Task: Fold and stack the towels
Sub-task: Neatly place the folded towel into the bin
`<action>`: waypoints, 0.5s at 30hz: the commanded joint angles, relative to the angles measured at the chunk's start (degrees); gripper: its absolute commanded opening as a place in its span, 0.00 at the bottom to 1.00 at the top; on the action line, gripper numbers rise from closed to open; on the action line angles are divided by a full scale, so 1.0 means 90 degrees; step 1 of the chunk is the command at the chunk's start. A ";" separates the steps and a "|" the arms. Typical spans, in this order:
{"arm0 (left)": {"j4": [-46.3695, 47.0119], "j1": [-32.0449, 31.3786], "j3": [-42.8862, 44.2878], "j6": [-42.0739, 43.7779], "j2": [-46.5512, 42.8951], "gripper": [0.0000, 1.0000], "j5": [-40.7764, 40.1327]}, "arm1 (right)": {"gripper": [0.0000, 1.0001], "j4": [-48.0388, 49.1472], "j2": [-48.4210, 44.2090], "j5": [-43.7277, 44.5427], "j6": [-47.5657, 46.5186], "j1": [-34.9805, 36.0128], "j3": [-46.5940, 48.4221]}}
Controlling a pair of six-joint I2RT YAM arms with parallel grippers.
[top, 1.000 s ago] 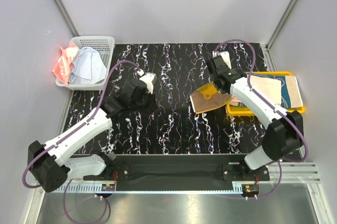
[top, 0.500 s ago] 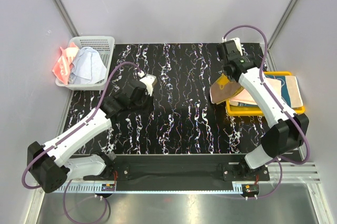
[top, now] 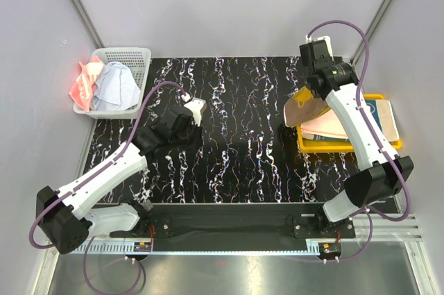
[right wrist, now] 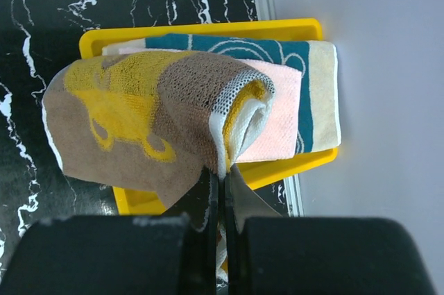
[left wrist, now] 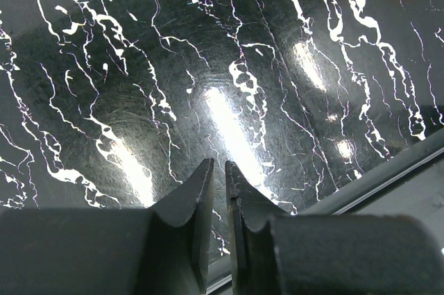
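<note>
I should keep carrying the bear towel (top: 302,108) over the peach towel (top: 326,125) with my right gripper until the bear towel's trailing end is inside, because it is hanging lengthwise along the yellow tray.
My right gripper (right wrist: 223,170) is shut on a fold of the brown towel with the yellow bear (right wrist: 139,121). That towel hangs above the left end of the yellow tray (right wrist: 201,31). In the tray lie a teal-and-cream towel (right wrist: 277,48) and, on top of it, a pale peach towel (right wrist: 281,121). From above, the right gripper (top: 310,94) holds the bear towel (top: 304,109) over the tray's left edge (top: 326,148). My left gripper (left wrist: 218,166) hovers over the bare table with a narrow gap between its fingers and nothing in it; from above it (top: 182,128) is left of centre.
A white mesh basket (top: 132,55) at the back left holds a light blue-white towel (top: 114,90) and a coral pink towel (top: 84,83). The black marbled table (top: 236,114) is walled by grey panels, with a metal rail along its near edge (left wrist: 388,170).
My right arm has carried the bear towel to the right and further back, from the table beside the tray to above the tray's left end. The left arm has stayed nearly still.
</note>
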 commanded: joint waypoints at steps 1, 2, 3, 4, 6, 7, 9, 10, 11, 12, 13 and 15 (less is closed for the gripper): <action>0.0229 0.0048 0.0013 0.0115 0.0005 0.16 0.0113 | 0.00 -0.0047 -0.0227 0.0153 -0.0209 -0.0195 0.0364; 0.0229 0.0058 0.0013 0.0125 0.0025 0.16 0.0122 | 0.00 -0.0038 -0.0237 0.0144 -0.0229 -0.0273 0.0383; 0.0229 0.0048 0.0013 0.0115 0.0015 0.16 0.0113 | 0.00 -0.0018 -0.0256 0.0095 -0.0258 -0.0313 0.0422; 0.0219 0.0048 0.0013 0.0115 0.0025 0.16 0.0122 | 0.00 0.0001 -0.0276 0.0056 -0.0268 -0.0419 0.0413; 0.0229 0.0068 0.0003 0.0115 0.0035 0.16 0.0122 | 0.00 0.0050 -0.0315 -0.0052 -0.0307 -0.0547 0.0393; 0.0239 0.0058 0.0003 0.0115 0.0044 0.16 0.0122 | 0.00 0.0070 -0.0354 -0.0081 -0.0317 -0.0625 0.0374; 0.0248 0.0058 0.0003 0.0115 0.0064 0.16 0.0122 | 0.00 0.0177 -0.0412 -0.0256 -0.0375 -0.0888 0.0276; 0.0248 0.0058 0.0003 0.0115 0.0083 0.16 0.0122 | 0.00 0.0206 -0.0442 -0.0421 -0.0385 -0.0967 0.0237; 0.0258 0.0068 -0.0007 0.0115 0.0084 0.16 0.0122 | 0.00 0.0332 -0.0461 -0.0549 -0.0405 -0.1161 0.0150; 0.0258 0.0068 -0.0007 0.0106 0.0113 0.16 0.0122 | 0.00 0.0401 -0.0481 -0.0647 -0.0434 -0.1259 0.0091; 0.0258 0.0068 -0.0007 0.0106 0.0123 0.16 0.0277 | 0.00 0.0470 -0.0481 -0.0802 -0.0444 -0.1338 0.0032; 0.0278 0.0068 -0.0017 0.0106 0.0162 0.16 0.0327 | 0.00 0.0713 -0.0462 -0.1008 -0.0473 -0.1660 -0.0231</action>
